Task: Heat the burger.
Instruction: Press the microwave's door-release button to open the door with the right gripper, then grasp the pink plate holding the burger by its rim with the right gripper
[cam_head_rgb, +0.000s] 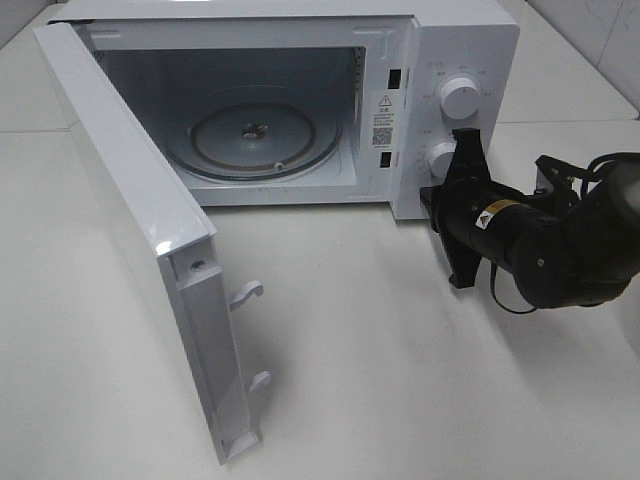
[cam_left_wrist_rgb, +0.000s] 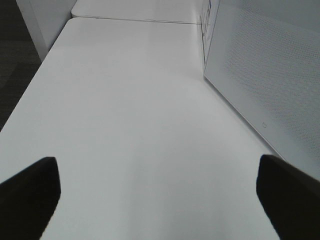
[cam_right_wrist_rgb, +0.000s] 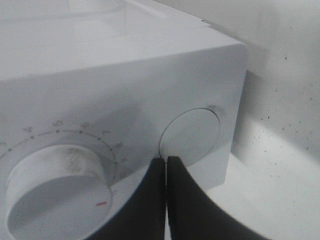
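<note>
My right gripper should keep moving back from the push button (cam_right_wrist_rgb: 192, 136) until it opens beyond the panel, because the microwave door (cam_head_rgb: 140, 150) is wide open and clear of the turntable.
The burger is out of view in every frame. The white microwave (cam_head_rgb: 470, 40) stands with its door (cam_head_rgb: 140, 210) swung wide, and its glass turntable (cam_head_rgb: 255, 135) is bare. My right gripper (cam_head_rgb: 430, 203) is shut and empty at the bottom of the control panel. In the right wrist view, the right gripper's (cam_right_wrist_rgb: 166, 160) closed tips rest at the edge of the round push button (cam_right_wrist_rgb: 192, 131), beside the lower knob (cam_right_wrist_rgb: 55, 187). My left gripper (cam_left_wrist_rgb: 160, 200) is open, with a dark finger (cam_left_wrist_rgb: 30, 197) at each side, above bare white table, with nothing in it.
The open door's outer face (cam_left_wrist_rgb: 265, 75) rises close beside the left gripper. The upper knob (cam_head_rgb: 460, 97) and lower knob (cam_head_rgb: 441, 160) sit on the panel. The white table (cam_head_rgb: 400, 350) runs forward of the microwave, and a dark floor (cam_left_wrist_rgb: 15, 55) lies past its edge.
</note>
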